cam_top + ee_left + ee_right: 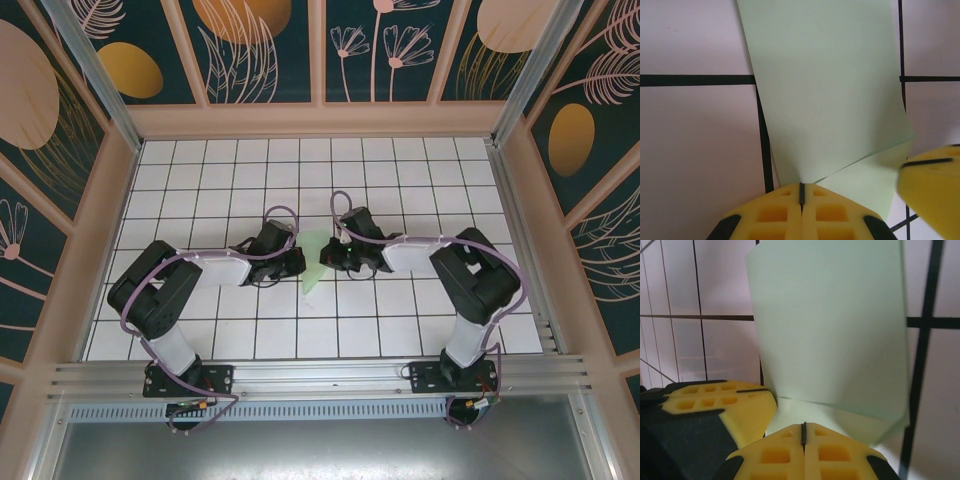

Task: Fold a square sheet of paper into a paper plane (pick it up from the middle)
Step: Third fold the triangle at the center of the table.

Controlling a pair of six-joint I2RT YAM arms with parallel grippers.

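Note:
Next, my right gripper moves back and keeps the paper still while my left gripper gets to the paper's near tip, because my grippers are crowded together at the paper's folded edge (pixel 316 270).
The pale mint-green sheet of paper (pixel 312 265) is lying on the table between my two grippers at mid-table, bent over in two layers, its lower end tapering toward the near side. My left gripper (pixel 298 262) is shut, and a corner of the paper (pixel 830 100) runs under its yellow jaws (pixel 801 186). Facing it from the right, my right gripper (pixel 330 260) is shut too, with the paper (pixel 835 335) under its tip (pixel 803 425). The two grippers are almost touching: the right one's fingers (pixel 932 185) and the left one's fingers (pixel 720 402) appear in each other's wrist views.
The white tiled table (pixel 400 180) with black grid lines spreads to all sides. Wooden walls (pixel 320 120) enclose it at the back and sides, and an aluminium rail (pixel 320 375) runs along the near edge by the arm bases.

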